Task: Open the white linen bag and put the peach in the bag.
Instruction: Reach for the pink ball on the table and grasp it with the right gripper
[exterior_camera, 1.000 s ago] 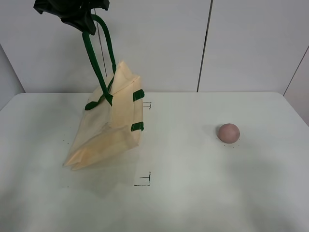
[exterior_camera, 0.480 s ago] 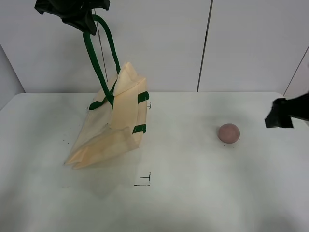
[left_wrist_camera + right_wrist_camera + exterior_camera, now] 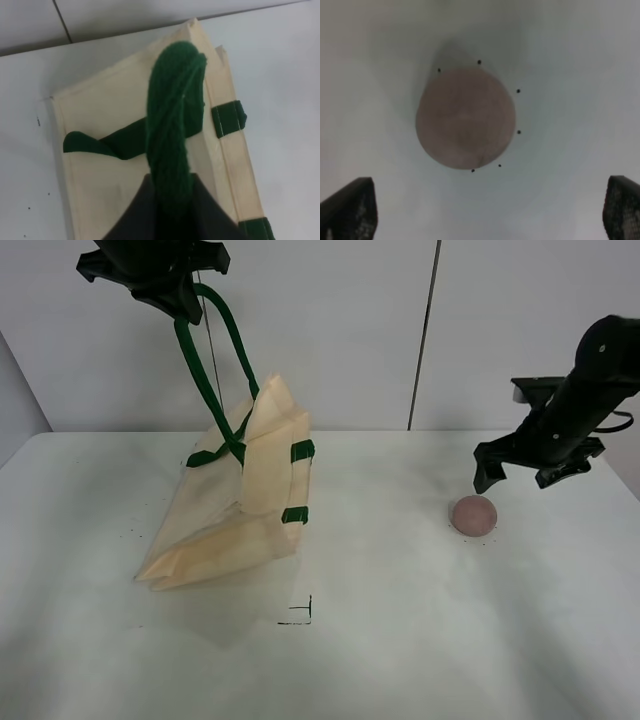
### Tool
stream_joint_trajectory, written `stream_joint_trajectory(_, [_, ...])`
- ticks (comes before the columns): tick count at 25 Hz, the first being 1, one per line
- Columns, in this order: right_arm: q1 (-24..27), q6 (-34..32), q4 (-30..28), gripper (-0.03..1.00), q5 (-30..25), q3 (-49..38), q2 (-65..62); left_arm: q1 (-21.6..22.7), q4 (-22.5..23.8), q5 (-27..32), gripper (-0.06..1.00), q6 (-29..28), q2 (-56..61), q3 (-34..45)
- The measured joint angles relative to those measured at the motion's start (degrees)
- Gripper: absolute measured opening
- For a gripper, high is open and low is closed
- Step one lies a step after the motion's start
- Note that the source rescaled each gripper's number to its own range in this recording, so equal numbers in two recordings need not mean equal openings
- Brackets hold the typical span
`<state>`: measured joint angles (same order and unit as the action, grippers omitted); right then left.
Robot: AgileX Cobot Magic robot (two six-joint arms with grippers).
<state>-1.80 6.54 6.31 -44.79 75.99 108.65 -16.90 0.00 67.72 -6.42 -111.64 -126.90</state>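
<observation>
I expect the peach (image 3: 473,516) to come to rest inside the bag when I carry it over, because the white linen bag gapes (image 3: 238,478) below the raised dark green handle.
The white linen bag (image 3: 230,505) hangs tilted by one dark green handle (image 3: 205,370), its bottom corner resting on the white table (image 3: 400,640). My left gripper (image 3: 172,288) is high above the bag, shut on that handle. In the left wrist view the handle (image 3: 175,125) runs from my gripper (image 3: 170,212) down to the bag (image 3: 105,165), whose mouth looks closed. The peach (image 3: 473,514) lies on the table at the right. My right gripper (image 3: 517,478) is open just above and behind it. In the right wrist view the peach (image 3: 465,117) sits ahead of my spread fingertips (image 3: 350,207).
Small black corner marks are drawn on the table near the bag (image 3: 300,615). A pale wall with a dark vertical seam (image 3: 425,330) stands behind the table. The second handle (image 3: 95,145) lies flat against the bag's side.
My right arm has come in from the right edge and now hovers over the peach. My left gripper has carried the bag slightly to the right. The peach has not moved.
</observation>
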Motion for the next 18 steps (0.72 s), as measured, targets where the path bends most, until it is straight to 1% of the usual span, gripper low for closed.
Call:
stream_joint_trajectory(3, [0.0, 1.2, 0.6, 1.00, 1.6, 0.0, 2.9, 0.0, -0.4, 0.0, 0.00, 0.0, 0.0, 0.0])
stream_joint_trajectory(9, [-1.4, 4.6, 2.3, 1.00, 8.0, 0.3, 5.5, 0.0, -0.6, 0.0, 0.00, 0.0, 0.0, 0.0])
stream_joint_trajectory(12, [-1.8, 3.9, 2.7, 1.00, 10.1, 0.3, 7.6, 0.0, -0.6, 0.0, 0.00, 0.0, 0.0, 0.0])
stream_joint_trajectory(14, [-1.8, 2.5, 2.3, 1.00, 10.3, 0.3, 9.3, 0.0, -0.6, 0.0, 0.00, 0.0, 0.0, 0.0])
stream_joint_trajectory(18, [-1.8, 1.8, 1.6, 1.00, 11.0, 0.3, 11.7, -0.1, -0.6, 0.0, 0.00, 0.0, 0.0, 0.0])
